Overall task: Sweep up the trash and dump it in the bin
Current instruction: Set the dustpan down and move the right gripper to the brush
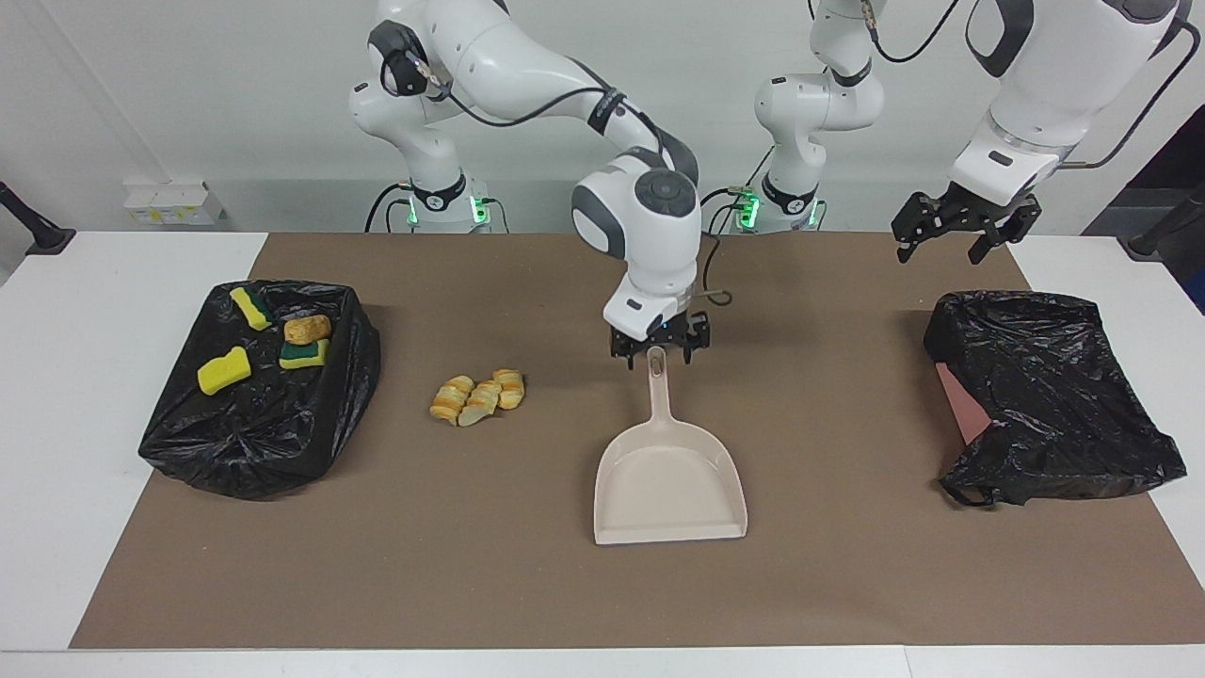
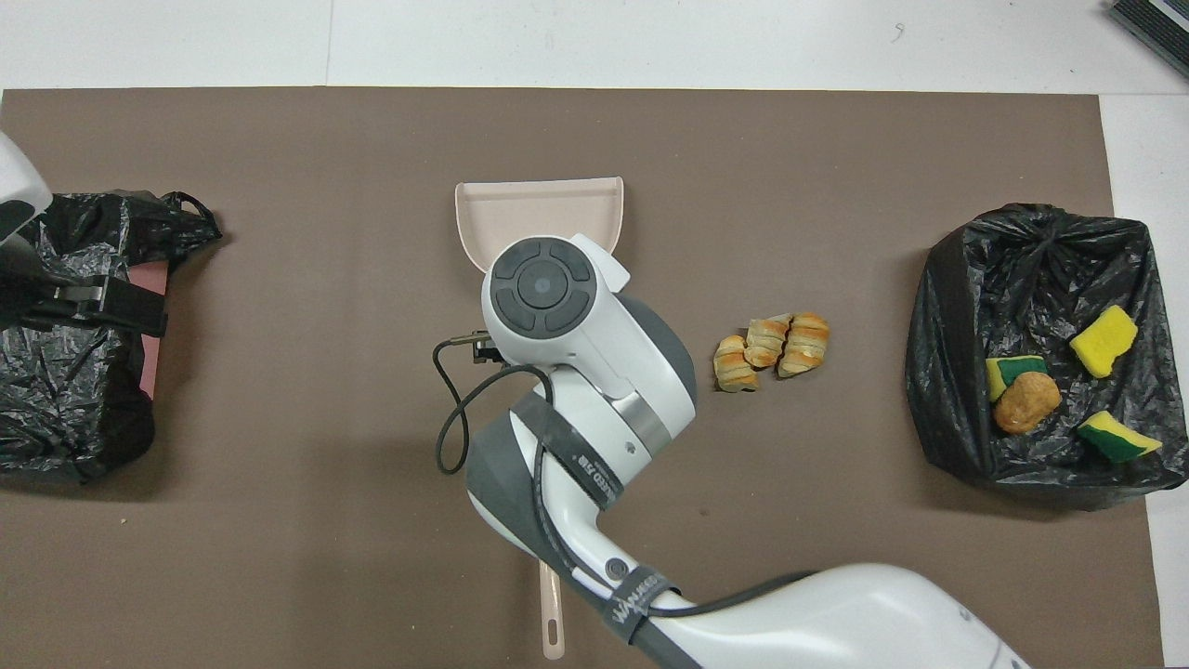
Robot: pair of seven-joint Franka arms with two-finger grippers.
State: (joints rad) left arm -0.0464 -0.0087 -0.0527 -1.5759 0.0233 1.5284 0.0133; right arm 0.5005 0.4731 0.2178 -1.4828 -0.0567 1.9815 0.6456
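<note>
The beige handle nearer to the robots point(image 2: 551, 596) is lined up with my right gripper's open fingers. I should keep moving back until they close near its hole point(image 2: 552, 634).
Three golden-brown striped bread pieces point(image 1: 478, 397) lie together on the brown mat; they also show in the overhead view point(image 2: 771, 351). The beige dustpan point(image 1: 668, 480) lies in the middle of the mat, handle toward the robots. My right gripper point(image 1: 659, 356) is low over the tip of that handle, open, with a finger on each side. A black bag-lined bin point(image 1: 235, 452) at the right arm's end holds yellow sponge chunks point(image 1: 224, 370), a green-backed one point(image 1: 303, 354) and a brown potato-like lump point(image 1: 307, 329). My left gripper point(image 1: 960, 240) waits open in the air.
A second crumpled black bag point(image 1: 1045, 395) with a pink edge showing lies at the left arm's end, under the left gripper. In the overhead view a beige handle with a hole point(image 2: 551, 618) pokes out from under the right arm, nearer to the robots than the dustpan point(image 2: 539, 209).
</note>
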